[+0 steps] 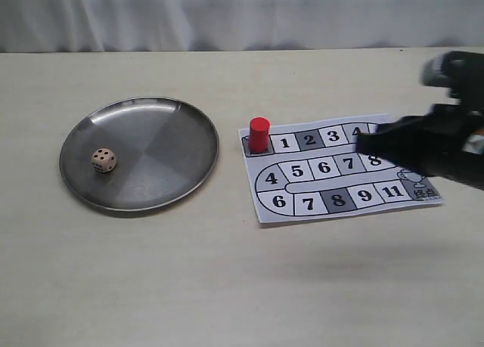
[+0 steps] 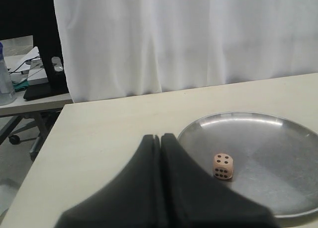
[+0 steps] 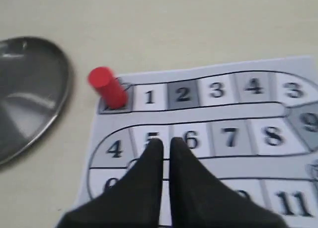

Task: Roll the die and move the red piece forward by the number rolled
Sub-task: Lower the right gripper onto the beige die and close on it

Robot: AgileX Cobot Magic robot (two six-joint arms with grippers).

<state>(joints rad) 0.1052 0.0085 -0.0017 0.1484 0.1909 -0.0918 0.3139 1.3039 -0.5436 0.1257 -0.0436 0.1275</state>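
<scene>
The rounded corners [image 1: 96, 153] of the pale die [image 1: 104, 160] will let it roll across the paper board when I drop it from my right gripper.
The pale die [image 1: 104, 159] lies in the left part of the round metal plate [image 1: 174, 135], four pips up; the left wrist view shows the die [image 2: 223, 166] on the plate [image 2: 278, 153] too. My left gripper [image 2: 160, 137] is shut and empty, just short of the plate's rim and out of the exterior view. The red piece [image 1: 259, 133] stands upright on the start square of the paper board [image 1: 333, 177]. My right gripper [image 1: 361, 143], blurred, hovers over the board's right half. In its wrist view the right gripper [image 3: 165, 142] shows a narrow gap over squares 5 and 6, apart from the red piece [image 3: 107, 86].
The board [image 3: 233, 148] has numbered squares winding from 1 beside the red piece round to 11. The plate sits left of the board on a pale tabletop, with a white curtain behind. An office desk and chair base show beyond the table's edge in the left wrist view.
</scene>
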